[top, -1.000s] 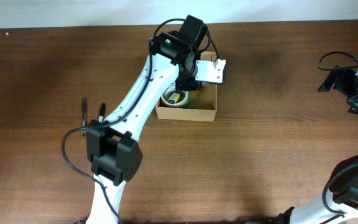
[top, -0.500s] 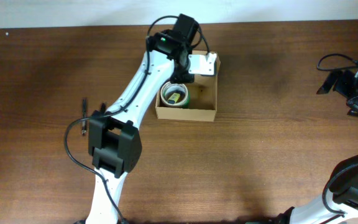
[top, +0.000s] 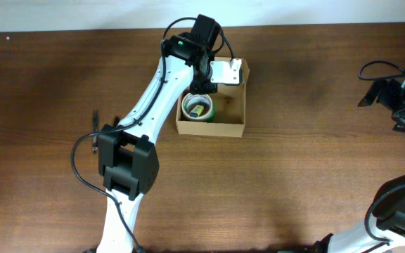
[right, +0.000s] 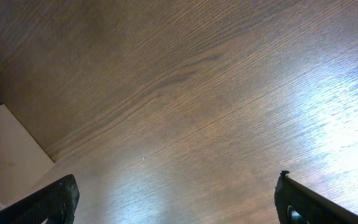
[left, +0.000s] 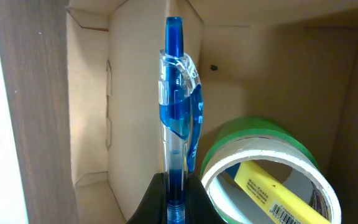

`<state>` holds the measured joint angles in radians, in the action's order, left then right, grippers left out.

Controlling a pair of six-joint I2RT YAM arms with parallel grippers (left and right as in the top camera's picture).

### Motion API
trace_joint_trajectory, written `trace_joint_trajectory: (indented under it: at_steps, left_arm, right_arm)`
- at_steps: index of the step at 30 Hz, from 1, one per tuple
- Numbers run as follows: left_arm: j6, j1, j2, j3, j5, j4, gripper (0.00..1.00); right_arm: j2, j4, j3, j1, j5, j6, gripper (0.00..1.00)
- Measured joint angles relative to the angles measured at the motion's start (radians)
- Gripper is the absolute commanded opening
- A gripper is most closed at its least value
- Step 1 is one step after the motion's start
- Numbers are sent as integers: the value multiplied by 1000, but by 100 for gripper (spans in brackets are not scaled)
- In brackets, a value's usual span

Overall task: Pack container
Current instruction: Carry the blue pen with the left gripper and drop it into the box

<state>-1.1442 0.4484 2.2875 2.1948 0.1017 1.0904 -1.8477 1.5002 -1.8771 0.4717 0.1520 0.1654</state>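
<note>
My left gripper should keep going into the box and let go there, because the blue pen (left: pixel 178 102) is still over the box's side and not yet over the open part (left: pixel 217 93) of the box's bottom next to the green tape roll.
The container (top: pixel 216 128) is a small tan cardboard box at the table's middle back, its lid flap open. Inside lies a green tape roll (top: pixel 197 107) with a yellow marker (top: pixel 198 110) in its hole. My left gripper (top: pixel 204 77) hangs over the box's back left part, shut on a blue pen (left: pixel 178 118). In the left wrist view the pen points into the box beside the tape roll (left: pixel 266 155) and the yellow marker (left: pixel 272 193). My right gripper (right: pixel 176 199) is open and empty over bare table at the far right.
A black pen-like object (top: pixel 95 121) lies on the table left of the left arm. The right arm (top: pixel 399 91) with its cables rests at the table's right edge. A pale wall runs along the back.
My left gripper has drawn back and left over the box, carrying the blue pen. The tape roll and marker are now uncovered. The right arm has not moved.
</note>
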Motion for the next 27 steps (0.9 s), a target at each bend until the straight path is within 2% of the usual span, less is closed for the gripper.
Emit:
trace_joint_trajectory:
  at_steps: [14,18,20,21,22,23,27]
  left_arm:
    - [0,0,61,-1,7,8,4]
    - [-2,0,61,-5,9,8,30]
    - [4,0,61,-6,11,8,39]
    - [11,0,61,-6,13,8,48]
    - [17,0,61,-6,14,8,77]
    - [26,0,61,-7,14,9,95]
    - [68,1,61,-9,18,10,99]
  right_arm:
    - [0,0,0,0,0,0,99]
    - [0,0,0,0,0,0,99]
    - [0,0,0,0,0,0,99]
    - [0,0,0,0,0,0,99]
    - [0,0,0,0,0,0,99]
    - [0,0,0,0,0,0,99]
    - [0,0,0,0,0,1,99]
